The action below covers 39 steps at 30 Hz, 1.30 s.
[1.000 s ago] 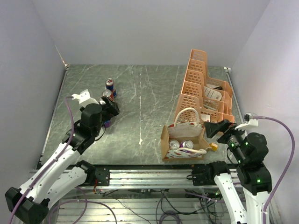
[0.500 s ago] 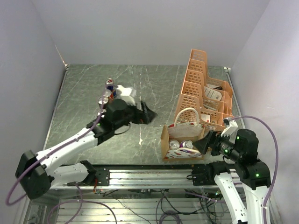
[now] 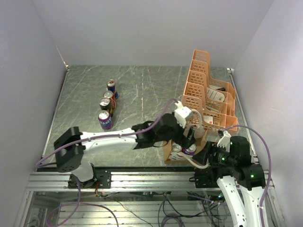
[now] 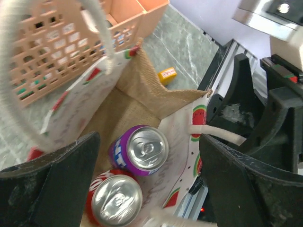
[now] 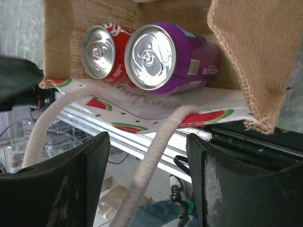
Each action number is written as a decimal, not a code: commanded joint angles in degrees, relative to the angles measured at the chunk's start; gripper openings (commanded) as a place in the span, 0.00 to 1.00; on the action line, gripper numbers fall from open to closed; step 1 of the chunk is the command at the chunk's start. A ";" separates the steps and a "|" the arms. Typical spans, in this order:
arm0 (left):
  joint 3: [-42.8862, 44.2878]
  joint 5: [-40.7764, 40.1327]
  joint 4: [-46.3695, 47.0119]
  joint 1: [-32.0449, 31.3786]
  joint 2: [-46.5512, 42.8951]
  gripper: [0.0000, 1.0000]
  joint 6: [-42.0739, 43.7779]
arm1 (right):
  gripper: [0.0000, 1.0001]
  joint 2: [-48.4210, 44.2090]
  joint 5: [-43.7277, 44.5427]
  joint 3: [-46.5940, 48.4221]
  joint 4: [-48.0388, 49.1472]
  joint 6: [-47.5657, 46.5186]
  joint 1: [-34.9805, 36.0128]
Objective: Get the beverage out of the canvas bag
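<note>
The purple can (image 3: 189, 150) is upright in the bag's opening, under the left gripper's spread fingers, so the gripper should keep going down until the can has the fingers on either side of its rim (image 4: 148, 148).
The canvas bag (image 3: 168, 150) stands open at the table's near edge, right of centre. It holds two upright beverage cans: a purple can (image 4: 142, 150) and a red can (image 4: 116, 201). Both also show in the right wrist view, the purple can (image 5: 165, 56) and the red can (image 5: 102, 52). My left gripper (image 4: 147, 184) hangs open just above the bag's mouth, with the jaws either side of the cans. My right gripper (image 5: 149, 184) is open at the bag's near right corner. A white rope handle (image 5: 158, 151) runs loosely between its jaws.
The orange lattice rack (image 3: 208, 90) stands just behind and right of the bag. Four cans (image 3: 106, 105) stand in a row at the table's left. A small yellow-orange item (image 4: 166, 74) lies on the table beside the bag. A metal rail (image 3: 142, 177) runs along the near edge.
My left arm has swung from the cans at the left across to over the bag. My right gripper has moved down and in to the bag's near right corner.
</note>
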 commanded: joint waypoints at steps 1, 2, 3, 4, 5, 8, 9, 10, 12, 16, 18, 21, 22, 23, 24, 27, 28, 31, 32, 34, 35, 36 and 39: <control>7.19 -8.43 -4.25 -4.97 5.98 0.95 8.19 | 0.64 -2.04 1.29 -1.69 -2.78 1.56 -0.11; 8.28 -9.94 -5.17 -6.04 7.29 0.94 8.96 | 0.63 -2.41 1.68 -1.78 -2.91 1.66 -0.09; 9.01 -11.17 -5.90 -6.69 8.48 0.94 9.47 | 0.62 -2.69 1.88 -1.70 -2.94 1.67 -0.10; 9.52 -12.04 -6.74 -7.07 9.54 0.94 9.50 | 0.59 -3.13 1.73 -1.60 -2.92 1.63 -0.07; 9.77 -12.28 -7.00 -7.28 10.41 0.93 9.36 | 0.56 -3.75 1.40 -1.46 -2.93 1.41 -0.13; 8.80 -12.12 -5.93 -7.57 10.87 0.93 8.56 | 0.53 -4.94 1.28 -0.97 -3.44 1.46 -0.07; 8.32 -12.04 -5.45 -7.58 10.69 0.93 8.36 | 0.53 -5.09 1.55 -0.55 -3.64 1.43 -0.09; 7.80 -12.18 -4.97 -7.59 10.50 0.93 8.00 | 0.53 -5.15 1.89 -0.19 -3.94 1.23 -0.08; 7.22 -12.57 -4.64 -7.59 10.40 0.93 7.56 | 0.53 -5.20 2.69 0.36 -4.39 1.11 -0.07; 7.24 -13.12 -5.78 -7.67 11.19 0.94 7.02 | 0.55 -5.88 4.22 0.22 -6.55 2.08 -0.11; 7.84 -13.88 -7.21 -7.67 11.94 0.95 7.10 | 0.55 -6.71 5.47 0.03 -7.89 3.38 -0.08; 10.25 -14.64 -10.62 -7.67 14.19 0.96 7.26 | 0.55 -8.24 6.21 0.01 -8.58 4.96 -0.08; 11.24 -14.24 -12.08 -7.67 14.89 0.97 7.23 | 0.55 -8.56 6.32 0.07 -8.50 5.16 -0.10; 11.91 -13.87 -12.91 -7.72 15.51 0.98 7.29 | 0.55 -8.73 6.72 0.24 -8.39 5.19 -0.07; 12.34 -13.48 -13.34 -7.80 15.93 0.99 7.38 | 0.55 -8.65 7.33 0.41 -8.48 5.19 -0.11; 13.20 -13.87 -13.94 -7.94 17.16 1.00 7.04 | 0.56 -8.37 8.40 1.20 -8.26 5.19 -0.06; 13.76 -14.43 -14.35 -7.93 17.74 1.00 6.92 | 0.56 -8.28 8.46 1.54 -8.08 5.19 -0.11; 16.04 -15.71 -16.62 -8.14 20.16 1.00 7.33 | 0.56 -8.10 9.14 2.43 -7.69 5.19 -0.07; 16.80 -16.27 -17.74 -8.24 21.22 1.00 7.45 | 0.56 -7.98 9.38 2.80 -7.45 5.13 -0.11; 17.93 -16.89 -18.57 -8.54 22.78 1.00 7.85 | 0.56 -7.77 9.54 3.34 -6.66 5.23 -0.07; 18.33 -17.12 -18.68 -8.57 23.81 1.00 8.05 | 0.56 -7.74 9.55 3.62 -6.14 5.38 -0.13; 18.84 -17.42 -18.95 -8.63 24.56 0.99 8.19 | 0.56 -7.74 9.56 3.82 -5.50 5.56 -0.08; 20.89 -18.86 -21.45 -8.73 26.55 0.96 8.11 | 0.57 -7.61 10.09 4.74 -3.72 6.15 -0.06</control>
